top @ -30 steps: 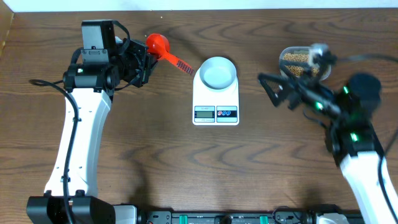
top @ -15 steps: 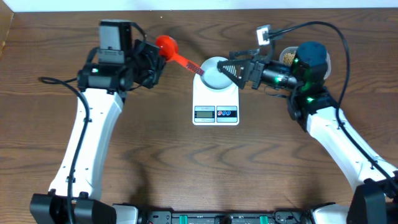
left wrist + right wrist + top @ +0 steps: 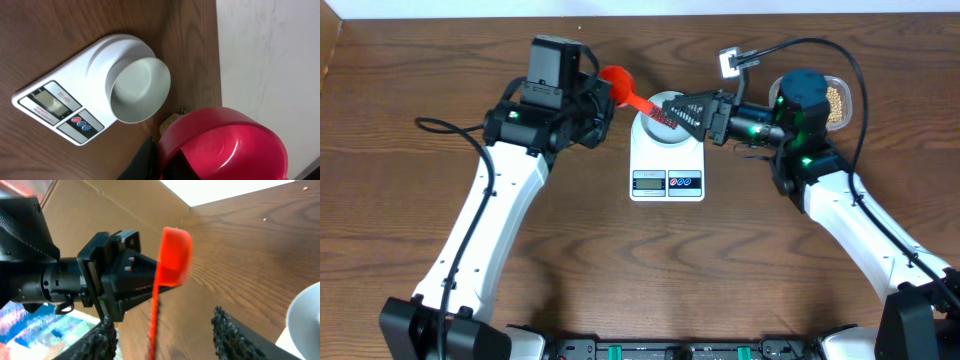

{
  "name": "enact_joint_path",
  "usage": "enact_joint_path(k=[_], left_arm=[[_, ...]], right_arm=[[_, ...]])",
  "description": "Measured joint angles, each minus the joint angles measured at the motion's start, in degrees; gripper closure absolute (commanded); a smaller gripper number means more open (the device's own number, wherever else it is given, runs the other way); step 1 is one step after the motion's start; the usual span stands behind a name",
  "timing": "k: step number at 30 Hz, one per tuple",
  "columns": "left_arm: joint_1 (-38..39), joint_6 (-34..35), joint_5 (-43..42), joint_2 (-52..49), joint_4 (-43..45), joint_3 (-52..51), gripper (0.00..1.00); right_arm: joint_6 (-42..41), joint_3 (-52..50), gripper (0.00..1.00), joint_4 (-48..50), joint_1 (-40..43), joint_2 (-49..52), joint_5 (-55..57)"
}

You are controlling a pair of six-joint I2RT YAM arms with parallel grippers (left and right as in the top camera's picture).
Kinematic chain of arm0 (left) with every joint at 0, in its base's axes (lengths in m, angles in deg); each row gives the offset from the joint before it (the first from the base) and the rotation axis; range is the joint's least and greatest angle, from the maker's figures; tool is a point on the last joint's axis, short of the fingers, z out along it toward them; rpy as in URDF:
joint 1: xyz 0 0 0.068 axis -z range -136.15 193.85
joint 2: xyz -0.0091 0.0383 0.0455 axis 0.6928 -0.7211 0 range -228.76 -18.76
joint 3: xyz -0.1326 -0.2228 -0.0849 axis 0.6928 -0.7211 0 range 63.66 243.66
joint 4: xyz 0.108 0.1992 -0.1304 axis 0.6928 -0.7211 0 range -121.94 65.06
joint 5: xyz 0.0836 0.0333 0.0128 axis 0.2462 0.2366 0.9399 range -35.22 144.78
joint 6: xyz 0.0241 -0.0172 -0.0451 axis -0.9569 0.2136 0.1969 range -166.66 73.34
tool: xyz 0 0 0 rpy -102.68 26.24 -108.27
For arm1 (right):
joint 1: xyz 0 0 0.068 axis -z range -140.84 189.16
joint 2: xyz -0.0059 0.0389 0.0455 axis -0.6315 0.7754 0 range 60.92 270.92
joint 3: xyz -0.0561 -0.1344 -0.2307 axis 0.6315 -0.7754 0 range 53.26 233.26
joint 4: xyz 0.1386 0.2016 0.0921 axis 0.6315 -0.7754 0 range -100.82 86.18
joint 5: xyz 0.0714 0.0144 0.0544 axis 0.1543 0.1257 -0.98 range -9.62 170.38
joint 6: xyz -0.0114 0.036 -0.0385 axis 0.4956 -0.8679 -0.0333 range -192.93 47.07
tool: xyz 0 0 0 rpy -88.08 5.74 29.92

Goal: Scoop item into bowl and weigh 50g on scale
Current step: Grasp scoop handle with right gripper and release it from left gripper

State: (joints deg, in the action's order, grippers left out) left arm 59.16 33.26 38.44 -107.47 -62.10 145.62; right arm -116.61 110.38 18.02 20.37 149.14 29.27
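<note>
The red scoop is held by its cup end [image 3: 617, 82] in my left gripper, so my left gripper should stay still while my right gripper takes the handle [image 3: 646, 107], before the beans are scooped.
The white scale [image 3: 667, 165] stands at the table's middle with the empty pale bowl [image 3: 655, 132] on it; both also show in the left wrist view, scale [image 3: 60, 100] and bowl [image 3: 140, 90]. My left gripper [image 3: 600, 100] is shut on the cup end of a red scoop [image 3: 620, 85], also in its wrist view [image 3: 225, 145], and holds it over the bowl's left rim. My right gripper [image 3: 672, 110] is open over the bowl, its fingers [image 3: 165, 335] on either side of the scoop's handle [image 3: 152, 325]. The tan beans [image 3: 836, 100] lie in a clear tub at the far right.
The clear tub [image 3: 845, 82] is behind my right arm's elbow. A cable with a small white tag [image 3: 728, 62] arches over the right arm. The table's far edge and a pale wall [image 3: 270, 60] are just behind the scale.
My left arm has carried the red scoop rightward to the scale. My right arm has swung left from the bean tub, and its open fingers now straddle the scoop's handle over the bowl.
</note>
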Motion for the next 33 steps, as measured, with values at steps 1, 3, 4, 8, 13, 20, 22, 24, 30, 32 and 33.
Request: enact_joint_path(k=[1,3,4,8,13,20,22,24,30,32,33], left_arm=[[0.3,0.4,0.0,-0.1,0.0,0.0,0.93],[0.8,1.5,0.0,-0.2,-0.1,0.0,0.93],[0.9,2.1,0.1,-0.2,-0.1,0.0,0.93],[0.9,3.7,0.2,-0.2,-0.1,0.0,0.93],[0.9,4.3,0.2,-0.2,-0.1,0.0,0.93],[0.9,4.3,0.0,-0.2,-0.1,0.0,0.93],[0.9,4.3,-0.1,-0.2,-0.1,0.0,0.93],[0.9,4.3,-0.3,-0.2,-0.2,0.0,0.93],[1.0,4.3,-0.3,-0.2,-1.8,0.0,0.93],[1.0,4.3,-0.3,-0.2,-2.2,0.0,0.93],[1.0,4.3,-0.3,-0.2,-2.3,0.0,0.93]], right_arm=[[0.0,0.0,0.51,0.0,-0.6,0.0,0.4],[-0.6,0.0,0.53,-0.5,-1.7,0.0,1.4],[-0.9,0.0,0.55,-0.8,-2.1,0.0,2.1],[-1.9,0.1,0.6,-2.4,-3.9,0.0,5.2],[-2.6,0.1,0.66,-2.4,-4.4,0.0,7.5],[-3.4,0.1,0.75,-2.4,-4.5,0.0,8.5],[-3.4,0.1,0.76,-2.4,-4.5,0.0,8.6],[-3.4,0.1,0.78,-2.4,-4.5,0.0,8.7],[-3.4,0.1,0.84,-2.4,-4.5,0.0,8.8],[-3.5,0.1,0.85,-2.4,-4.5,0.0,8.7],[-3.5,0.1,0.86,-2.4,-4.5,0.0,8.7]])
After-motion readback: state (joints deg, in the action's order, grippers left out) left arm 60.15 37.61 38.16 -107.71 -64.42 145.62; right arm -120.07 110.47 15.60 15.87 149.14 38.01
